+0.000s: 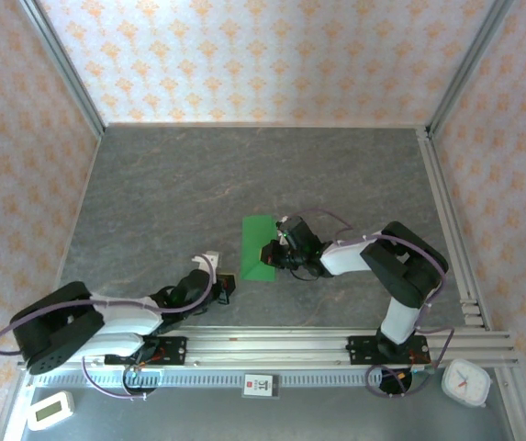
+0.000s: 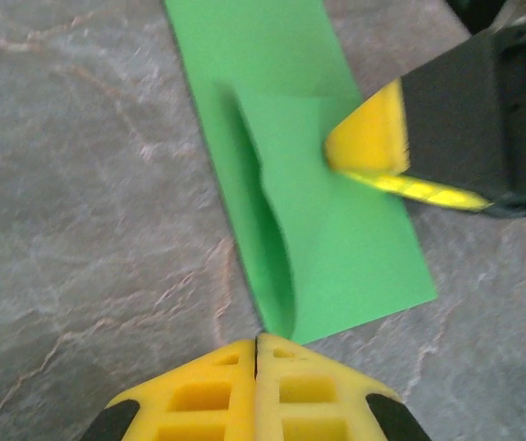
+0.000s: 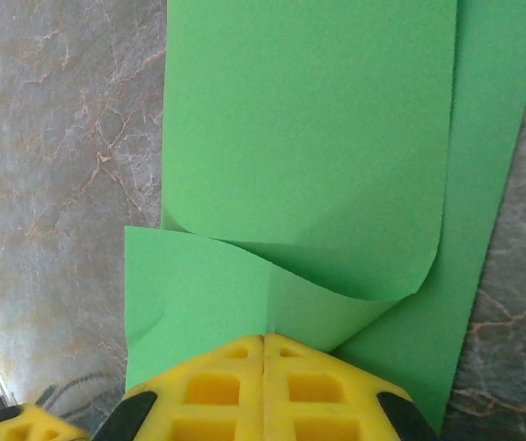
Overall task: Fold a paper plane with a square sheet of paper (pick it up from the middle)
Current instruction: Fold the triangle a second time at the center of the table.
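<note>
The green flap bulges up along its curled side (image 2: 264,188) next to the robot's right gripper, so the left gripper should move in and press the flap's near part (image 2: 331,271) down.
The square sheet of paper (image 1: 259,246) is bright green and lies doubled over into a narrow strip on the grey table. My right gripper (image 1: 274,251) reaches in from the right and is shut on the upper layer's edge; in the right wrist view that layer (image 3: 308,138) curls up to the closed fingertips (image 3: 263,338). In the left wrist view one yellow right finger (image 2: 368,147) sits on the paper (image 2: 336,239). My left gripper (image 1: 229,288) is shut with nothing in it, its tips (image 2: 257,342) just short of the strip's near corner. A paper plane is out of view.
Aluminium rails (image 1: 336,342) run along the near edge and further rails (image 1: 455,239) run up the right side. Patterned walls close in the left, back and right. A white clock (image 1: 465,382), a small timer (image 1: 50,410) and a tag (image 1: 258,384) lie in front of the rails.
</note>
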{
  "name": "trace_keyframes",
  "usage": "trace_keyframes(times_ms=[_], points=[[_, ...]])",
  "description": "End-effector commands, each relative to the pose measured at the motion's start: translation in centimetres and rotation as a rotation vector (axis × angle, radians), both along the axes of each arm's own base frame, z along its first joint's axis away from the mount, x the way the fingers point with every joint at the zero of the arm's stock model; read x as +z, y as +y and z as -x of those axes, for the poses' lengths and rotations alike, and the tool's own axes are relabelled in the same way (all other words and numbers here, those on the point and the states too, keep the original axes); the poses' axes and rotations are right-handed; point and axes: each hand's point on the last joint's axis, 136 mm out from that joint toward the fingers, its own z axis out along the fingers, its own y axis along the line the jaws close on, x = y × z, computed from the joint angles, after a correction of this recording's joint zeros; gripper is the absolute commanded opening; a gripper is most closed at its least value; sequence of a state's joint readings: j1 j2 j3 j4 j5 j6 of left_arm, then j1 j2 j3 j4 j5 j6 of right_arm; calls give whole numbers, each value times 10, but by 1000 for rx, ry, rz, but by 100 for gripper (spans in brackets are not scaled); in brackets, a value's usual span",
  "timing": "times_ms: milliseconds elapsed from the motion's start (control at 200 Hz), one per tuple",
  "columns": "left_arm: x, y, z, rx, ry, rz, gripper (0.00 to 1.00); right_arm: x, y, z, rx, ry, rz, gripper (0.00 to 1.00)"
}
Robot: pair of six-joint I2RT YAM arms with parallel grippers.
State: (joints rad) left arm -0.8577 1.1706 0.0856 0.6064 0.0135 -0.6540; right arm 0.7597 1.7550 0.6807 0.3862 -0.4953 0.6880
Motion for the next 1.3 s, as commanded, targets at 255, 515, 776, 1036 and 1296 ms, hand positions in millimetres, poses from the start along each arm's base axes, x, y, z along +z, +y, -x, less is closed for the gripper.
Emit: trace_keyframes(times_ms=[255,515,776,1036,1296], points=[[29,-47,-25,-134,-83,-60,0,-57,-38,27,-46,127,184,0],[-12,-40,-29,-119,-16,-147,0,-51,-35,24,-39,117,182,0],[-41,-25,-18,-100,51,-182,0,-39,-28,19,-18,99,165,0],[-51,-17,-6,-87,93,-156,0,7,-15,-2,-2,-10,149,0],[-49,-10,-1,-75,95,-149,0,40,0,-7,1,-54,70,0]])
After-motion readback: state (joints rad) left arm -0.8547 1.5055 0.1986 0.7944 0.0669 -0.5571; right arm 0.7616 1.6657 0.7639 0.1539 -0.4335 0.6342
